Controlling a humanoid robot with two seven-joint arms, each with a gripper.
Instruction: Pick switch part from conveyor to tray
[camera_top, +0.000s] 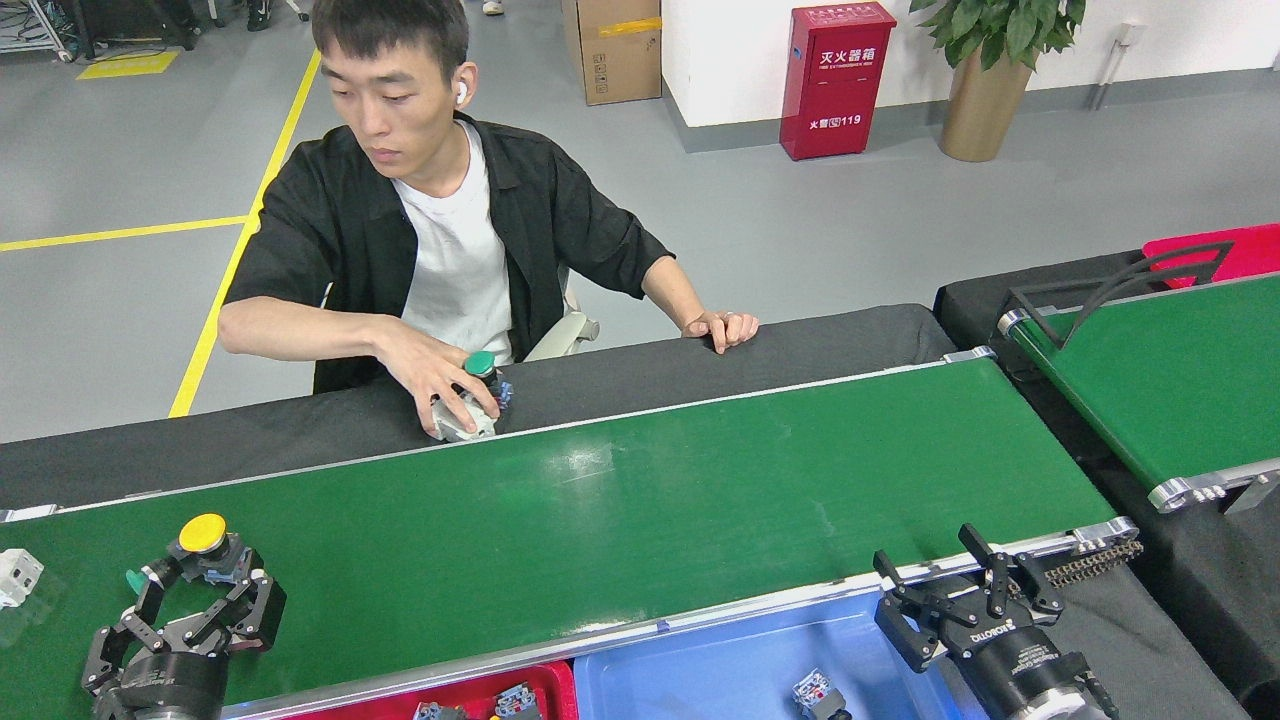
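My gripper is going to lift the yellow-capped switch part (205, 535), and a separate green-capped one should stay on the belt, because the green cap (136, 580) points away from the yellow button.
The conveyor (640, 510) runs across the head view as a wide green belt. At its left end lie two switch parts, one with a yellow button (205, 540) and one with a green cap (134, 580). My left gripper (200, 603) is closed on the one with the yellow button, holding it between the fingertips. A white switch part (14, 575) sits at the far left edge. My right gripper (935, 572) stands open and empty over the blue tray (700, 670), which holds one small part (818, 692). A red tray (475, 700) holds a few parts.
A person sits behind the belt. One hand (440, 380) presses a green-capped part and a white part at the far rail; the other hand (725, 328) rests on the black cloth. A second green belt (1170, 380) with a black guide bar stands at the right.
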